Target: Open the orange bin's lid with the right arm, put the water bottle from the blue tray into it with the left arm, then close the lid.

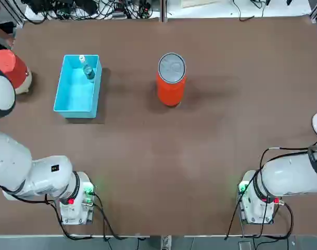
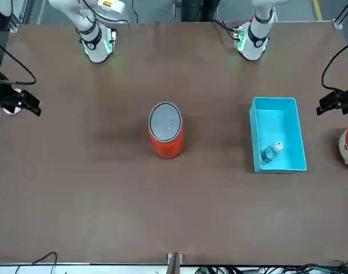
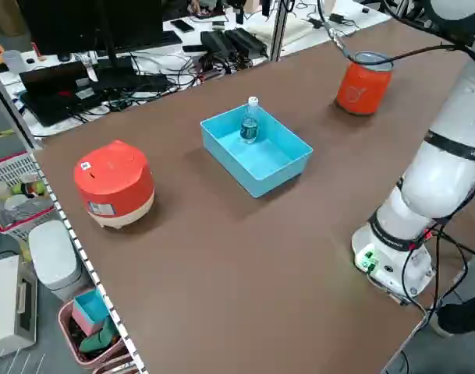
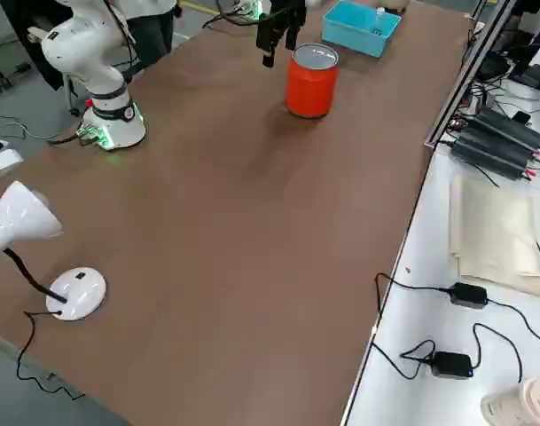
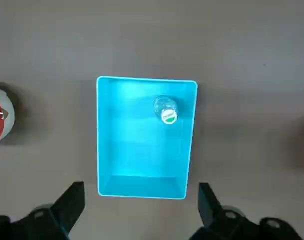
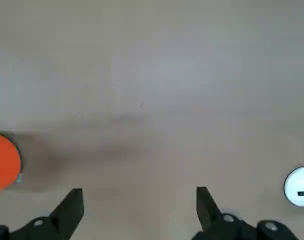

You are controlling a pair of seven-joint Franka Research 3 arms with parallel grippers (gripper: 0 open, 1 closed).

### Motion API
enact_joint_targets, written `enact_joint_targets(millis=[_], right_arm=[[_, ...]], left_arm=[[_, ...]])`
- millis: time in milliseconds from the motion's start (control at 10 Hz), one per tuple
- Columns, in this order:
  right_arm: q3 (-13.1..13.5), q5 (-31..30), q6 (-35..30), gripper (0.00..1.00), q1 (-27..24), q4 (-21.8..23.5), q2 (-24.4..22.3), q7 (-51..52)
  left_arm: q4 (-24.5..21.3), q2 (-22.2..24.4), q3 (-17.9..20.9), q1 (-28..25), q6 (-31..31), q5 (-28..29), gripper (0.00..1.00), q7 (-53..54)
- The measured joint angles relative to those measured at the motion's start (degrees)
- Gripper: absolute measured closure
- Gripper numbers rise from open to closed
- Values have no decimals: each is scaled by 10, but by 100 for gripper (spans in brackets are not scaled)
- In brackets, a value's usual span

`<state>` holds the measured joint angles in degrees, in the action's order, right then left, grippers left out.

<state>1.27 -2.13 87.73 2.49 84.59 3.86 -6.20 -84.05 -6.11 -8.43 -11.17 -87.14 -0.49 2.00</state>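
Note:
The grey lid (image 2: 166,121) has a dark seam (image 2: 166,140) all around it, so the lid will tip up when I open it, and the outer rim around the lid will stay on the bin.
The orange bin (image 1: 170,89) stands upright mid-table, with the grey lid (image 1: 172,67) flat on top of it. Off to its left lies the blue tray (image 1: 70,94), and the small water bottle (image 1: 88,70) stands in the tray's far right corner. High over the table's left side hovers my left gripper (image 5: 140,205), open and empty, looking down on the tray (image 5: 132,150) and the bottle (image 5: 165,110). My right gripper (image 6: 138,206) is open too, raised over bare table at the right side, with the bin (image 6: 2,162) well off to one side of it.
A red-and-white domed object (image 1: 12,70) sits at the table's left edge beside the tray. A white desk lamp with a round base (image 4: 74,293) stands at the right edge. Cables and power bricks lie on the bench beyond the far edge.

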Motion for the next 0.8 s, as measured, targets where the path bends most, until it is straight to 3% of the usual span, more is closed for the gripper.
enact_joint_targets(millis=[400,800], right_arm=[[0,0,11,4,0,0,-2,0],[-10,7,18,67,21,14,-1,-55]], left_arm=[[-4,0,-1,-2,-17,0,0,2],[-109,-15,-1,-2,-149,0,0,1]])
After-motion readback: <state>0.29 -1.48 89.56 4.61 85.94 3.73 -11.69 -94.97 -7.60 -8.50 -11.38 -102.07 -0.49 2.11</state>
